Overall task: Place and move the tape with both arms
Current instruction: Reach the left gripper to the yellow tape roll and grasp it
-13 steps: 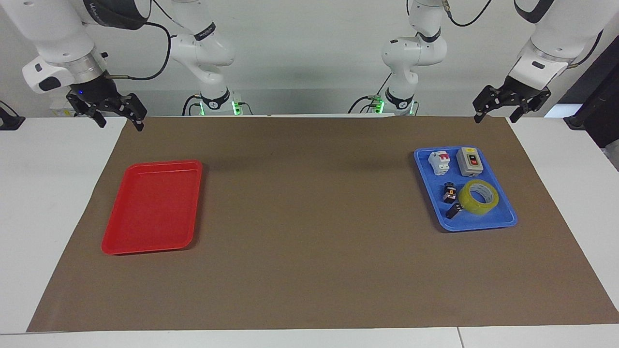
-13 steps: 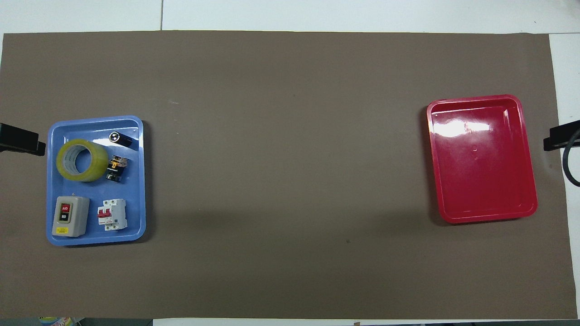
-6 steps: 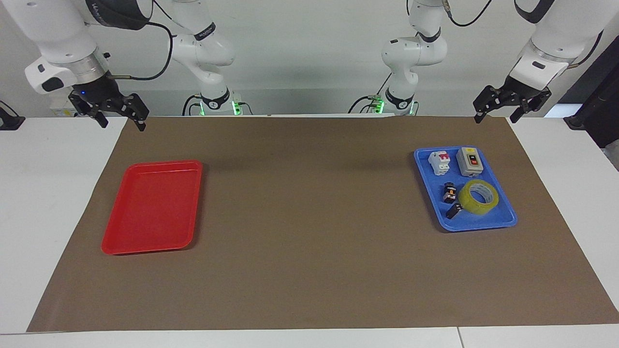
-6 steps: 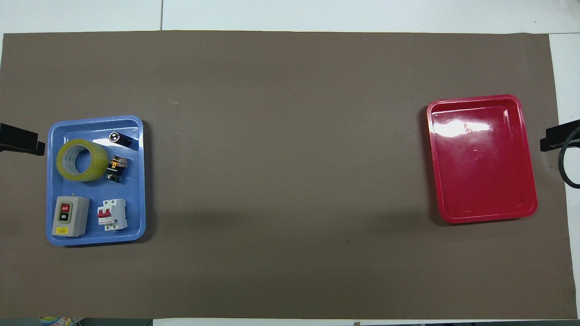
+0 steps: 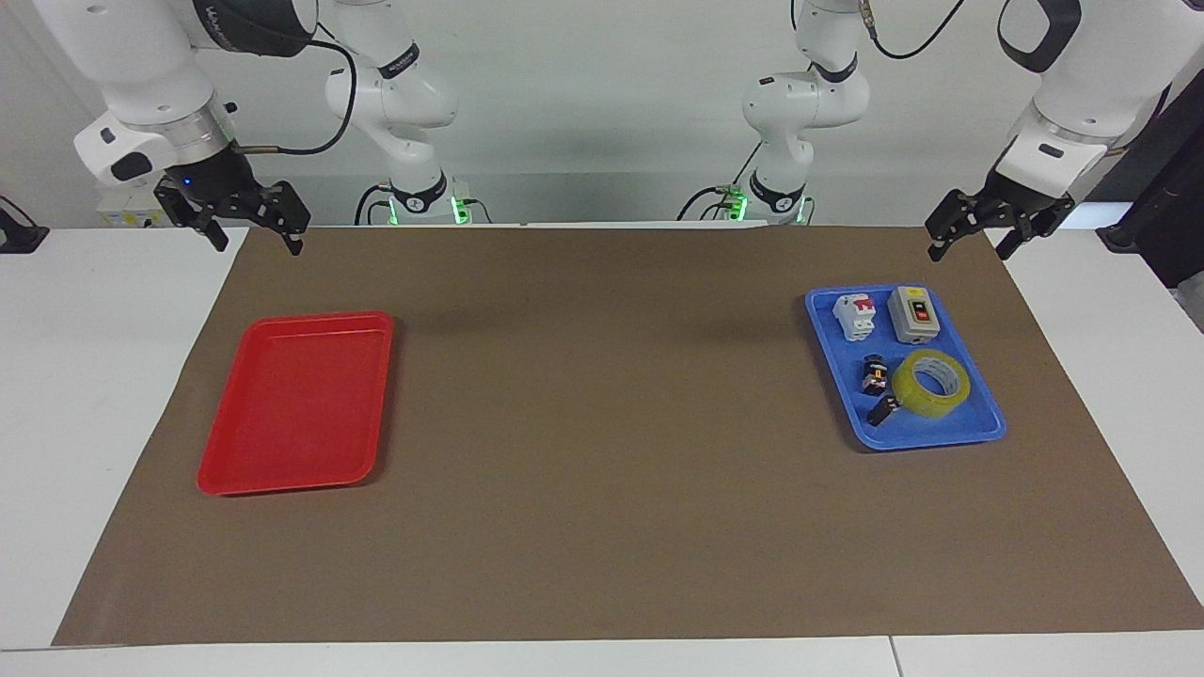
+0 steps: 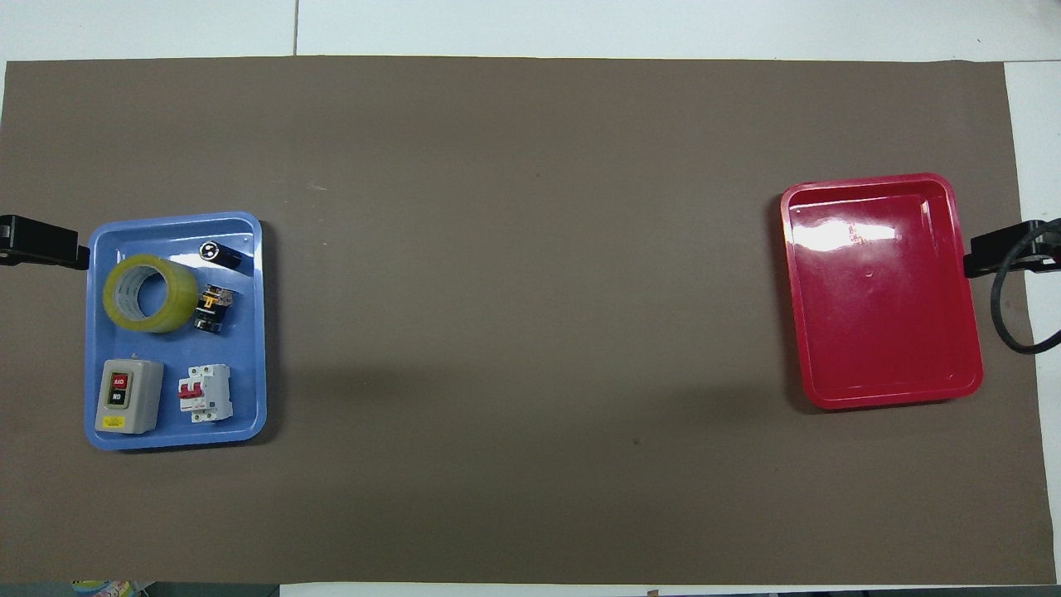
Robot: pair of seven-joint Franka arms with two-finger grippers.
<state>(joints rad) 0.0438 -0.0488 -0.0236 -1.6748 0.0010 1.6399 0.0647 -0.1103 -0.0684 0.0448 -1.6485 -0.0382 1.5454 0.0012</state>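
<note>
I should keep lowering until my fingers straddle the tape's rim [image 6: 110,297] facing my left gripper, since that rim is clear of neighbours and the tape's hole [image 6: 152,295] is open.
The tape [image 5: 914,399] [image 6: 184,295], a translucent yellow roll, lies flat in the blue tray [image 5: 926,439] [image 6: 249,332] at the left arm's end of the table, in the tray's half farther from the robots. My left gripper [image 5: 969,250] hangs open and empty in the air over the mat's edge at that end, well apart from the tape. Only one of its fingers [image 6: 41,249] shows in the overhead view, beside the tray. My right gripper [image 5: 259,244] hangs open and empty over the mat's edge at the other end, above and just beyond the red tray [image 5: 296,404] [image 6: 883,290].
The blue tray also holds a grey switch box [image 5: 914,313] [image 6: 127,396], a white circuit breaker [image 5: 856,316] [image 6: 205,393] and two small black parts [image 5: 875,373] [image 6: 214,308]. A brown mat [image 5: 602,423] covers the table. A black cable [image 6: 1005,311] loops beside the red tray.
The right gripper has drifted toward the table's middle, closer to the red tray. The left gripper has sunk slightly and edged toward the blue tray. Both stay open; nothing on the trays moved.
</note>
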